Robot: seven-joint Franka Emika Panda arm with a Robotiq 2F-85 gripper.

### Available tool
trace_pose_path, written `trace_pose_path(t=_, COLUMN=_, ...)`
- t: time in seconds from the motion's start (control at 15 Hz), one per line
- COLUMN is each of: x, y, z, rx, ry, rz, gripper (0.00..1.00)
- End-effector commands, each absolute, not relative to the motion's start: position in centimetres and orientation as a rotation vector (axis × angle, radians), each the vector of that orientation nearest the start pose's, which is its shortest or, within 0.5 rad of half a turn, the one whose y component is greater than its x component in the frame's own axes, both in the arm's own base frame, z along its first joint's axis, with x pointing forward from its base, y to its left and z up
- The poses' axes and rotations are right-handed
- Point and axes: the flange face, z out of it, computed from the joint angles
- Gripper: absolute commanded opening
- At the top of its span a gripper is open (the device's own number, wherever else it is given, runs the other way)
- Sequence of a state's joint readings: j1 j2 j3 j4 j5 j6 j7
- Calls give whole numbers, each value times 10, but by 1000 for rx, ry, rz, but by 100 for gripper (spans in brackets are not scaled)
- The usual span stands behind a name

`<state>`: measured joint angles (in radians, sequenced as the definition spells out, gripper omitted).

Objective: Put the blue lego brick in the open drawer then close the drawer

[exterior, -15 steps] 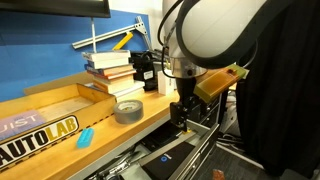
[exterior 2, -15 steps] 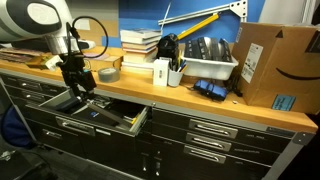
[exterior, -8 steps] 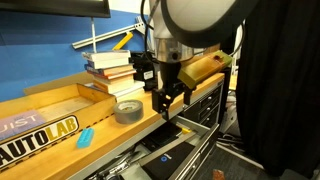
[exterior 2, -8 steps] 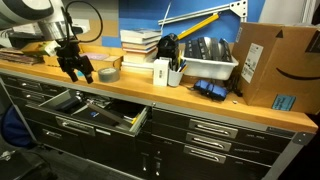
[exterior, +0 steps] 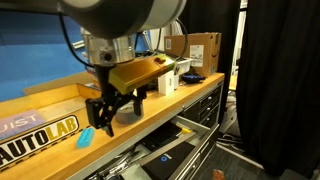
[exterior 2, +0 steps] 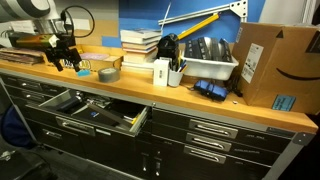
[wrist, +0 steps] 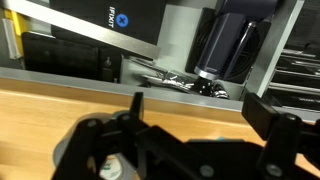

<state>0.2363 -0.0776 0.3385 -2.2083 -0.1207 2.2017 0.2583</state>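
Note:
I am going to lower my open gripper to the blue brick on the counter and close on it, and the drawer (exterior: 198,150) will stay open meanwhile, because the brick still has to go inside.
The blue lego brick (exterior: 86,136) is a small cyan block lying on the wooden counter beside the AUTOLAB tray. My gripper (exterior: 106,117) hangs open and empty just above the counter, a little to the right of the brick and apart from it. In an exterior view the gripper (exterior 2: 66,62) is over the counter's far left end and the brick is visible. The wrist view shows both fingers spread (wrist: 200,108) over the counter. The drawer (exterior 2: 110,122) stands open below the counter, dark inside, and shows in both exterior views (exterior: 172,156).
The wooden tray lettered AUTOLAB (exterior: 38,128) sits left of the brick. A grey tape roll (exterior 2: 108,74), stacked books (exterior 2: 140,48), a pen cup (exterior 2: 163,72), a white bin (exterior 2: 208,66) and a cardboard box (exterior 2: 278,66) line the counter.
My gripper has risen from over the open drawer and moved along the counter past the tape roll to a spot next to the blue brick. It stayed open.

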Motion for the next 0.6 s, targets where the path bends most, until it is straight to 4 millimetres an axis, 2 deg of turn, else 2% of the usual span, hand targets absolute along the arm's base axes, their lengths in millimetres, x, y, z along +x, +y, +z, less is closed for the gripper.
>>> trace_pose_path(t=0.0, x=469, y=329, z=401, rx=-3215, ry=-587, rz=-182, gripper=100)
trace_pose_path(t=0.27, x=488, y=363, z=384, rx=-3232, ry=-513, rz=-197, gripper=100)
trace_pose_path(t=0.53, x=512, y=381, z=373, rx=-3246, ry=-430, rz=-255, gripper=100)
